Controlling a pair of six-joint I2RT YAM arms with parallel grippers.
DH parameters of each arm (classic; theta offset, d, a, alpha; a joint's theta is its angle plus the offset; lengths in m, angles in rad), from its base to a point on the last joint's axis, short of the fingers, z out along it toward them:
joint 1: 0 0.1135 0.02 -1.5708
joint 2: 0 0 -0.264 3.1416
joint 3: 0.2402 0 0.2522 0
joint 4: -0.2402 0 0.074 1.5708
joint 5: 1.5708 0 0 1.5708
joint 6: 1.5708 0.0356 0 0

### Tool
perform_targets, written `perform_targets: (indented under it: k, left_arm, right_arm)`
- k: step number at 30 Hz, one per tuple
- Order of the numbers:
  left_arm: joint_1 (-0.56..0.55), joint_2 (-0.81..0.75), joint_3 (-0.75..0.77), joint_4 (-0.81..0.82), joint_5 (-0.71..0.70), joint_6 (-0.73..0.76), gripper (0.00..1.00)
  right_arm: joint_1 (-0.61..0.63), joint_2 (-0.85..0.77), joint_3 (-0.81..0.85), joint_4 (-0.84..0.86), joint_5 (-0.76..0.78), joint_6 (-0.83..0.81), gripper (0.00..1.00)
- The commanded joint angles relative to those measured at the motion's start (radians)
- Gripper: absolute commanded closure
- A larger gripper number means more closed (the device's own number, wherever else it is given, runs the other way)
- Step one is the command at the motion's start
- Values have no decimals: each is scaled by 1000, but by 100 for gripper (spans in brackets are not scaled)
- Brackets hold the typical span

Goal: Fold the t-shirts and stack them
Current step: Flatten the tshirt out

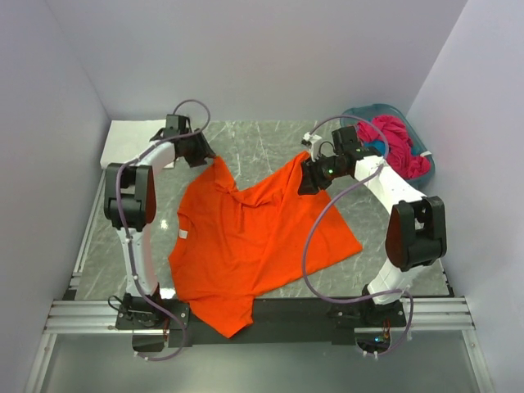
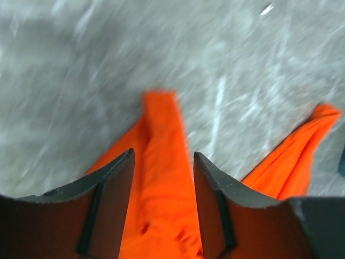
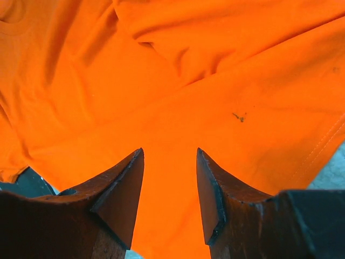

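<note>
The orange t-shirt's far side (image 1: 241, 199) hangs loose in folds, so next my right gripper grabs the stitched hem (image 1: 332, 201) and pulls it away from my left gripper before folding.
A bright orange t-shirt (image 1: 254, 237) lies spread and rumpled across the grey table, its lower corner hanging over the front rail. My left gripper (image 1: 205, 155) is at the shirt's far left corner. In the left wrist view its jaws (image 2: 163, 156) stand open over a narrow strip of orange cloth (image 2: 161, 178). My right gripper (image 1: 309, 178) is at the far right corner, open (image 3: 170, 154), with flat orange cloth (image 3: 178, 108) beneath and between the fingers. A magenta shirt (image 1: 397, 143) is bunched in the basket. A flat white board (image 1: 131, 143) lies at the back left.
The teal plastic basket (image 1: 428, 160) stands at the back right against the wall, just behind the right arm. White walls close in the table on three sides. An aluminium rail (image 1: 90, 315) runs along the near edge.
</note>
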Motion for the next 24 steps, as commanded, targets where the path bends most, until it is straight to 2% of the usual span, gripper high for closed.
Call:
perform_targets:
  k: [1, 6, 12, 19, 24]
  left_arm:
    - [-19, 51, 154, -58, -26, -5, 47]
    - [-26, 170, 300, -135, -60, 15, 47]
    - [-27, 230, 375, -166, -52, 28, 51]
    - [-30, 227, 369, -181, -46, 42, 53]
    - [-32, 233, 364, -195, -16, 45, 59]
  right_arm:
    - [-12, 4, 10, 17, -28, 0, 49]
    - [-18, 13, 12, 14, -32, -1, 50]
    - [-22, 19, 12, 11, -38, -6, 50]
    - [-30, 28, 13, 11, -38, -8, 50]
    - [-36, 27, 13, 11, -37, -6, 50]
